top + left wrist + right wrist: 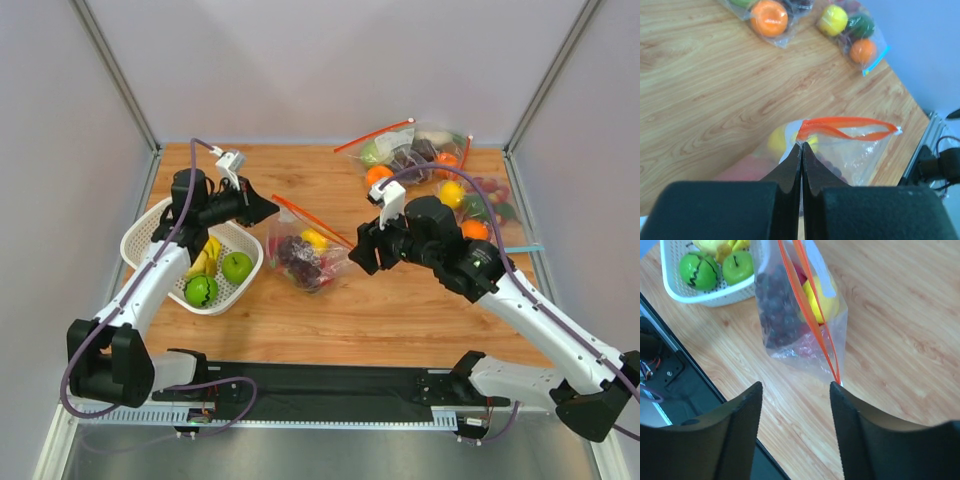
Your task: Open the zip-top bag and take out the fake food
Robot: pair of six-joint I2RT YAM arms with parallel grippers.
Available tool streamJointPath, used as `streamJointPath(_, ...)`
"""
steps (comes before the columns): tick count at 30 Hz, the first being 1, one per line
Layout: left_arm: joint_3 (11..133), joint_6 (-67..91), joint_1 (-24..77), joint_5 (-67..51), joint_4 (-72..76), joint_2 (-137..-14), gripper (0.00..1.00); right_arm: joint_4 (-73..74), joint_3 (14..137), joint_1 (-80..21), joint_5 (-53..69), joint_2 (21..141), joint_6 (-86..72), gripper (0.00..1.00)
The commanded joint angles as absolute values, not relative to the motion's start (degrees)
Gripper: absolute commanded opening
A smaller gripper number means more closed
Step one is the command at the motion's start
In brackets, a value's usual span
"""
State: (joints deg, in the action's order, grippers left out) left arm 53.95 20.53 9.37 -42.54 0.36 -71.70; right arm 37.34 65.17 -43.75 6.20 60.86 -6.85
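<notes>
The robot's left gripper is holding the bag's corner and the opening's edges (804, 283) are apart, so the right gripper should keep going in until it closes on the opening's far edge (813, 288).
The zip-top bag (305, 252) hangs lifted in mid-table, its red-orange zip strip (312, 220) on top with the mouth slightly apart. Inside I see a dark grape bunch (775, 305), a yellow fruit (822, 302) and a red fruit (800, 275). My left gripper (801, 145) is shut on the bag's left top corner, at the end of the strip (850, 127). My right gripper (796, 386) is open at the strip's other end; the strip's tip is not yet between its fingers (840, 390). Both grippers also show in the top view, the left gripper (268, 208) and the right gripper (360, 255).
A white basket (140, 240) with bananas and green apples stands at the left, close to the bag. Two other fruit bags lie at the back right: a red-strip one (415, 150) and a teal-strip one (480, 205). A black rail (330, 385) runs along the near edge.
</notes>
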Motion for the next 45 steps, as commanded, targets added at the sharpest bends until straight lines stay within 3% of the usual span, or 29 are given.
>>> streamJointPath(1, 57.8, 14.2, 11.6, -43.3, -2.5, -69.7, 0.0, 34.1, 70.6, -43.9, 4.7, 62.7, -5.1, 0.6)
streamJointPath(5, 58.2, 12.3, 14.0, -42.6, -4.5, -69.3, 0.0, 30.5, 73.6, -43.9, 4.7, 66.6, -3.9, 0.64)
streamJointPath(23, 59.1, 12.0, 15.6, -44.0, -6.0, -69.5, 0.0, 21.7, 72.3, -43.7, 6.5, 80.1, -0.3, 0.62)
streamJointPath(45, 59.3, 11.0, 16.0, -44.5, -7.0, -69.2, 0.0, 15.4, 72.7, -41.1, 6.1, 85.0, -0.7, 0.61)
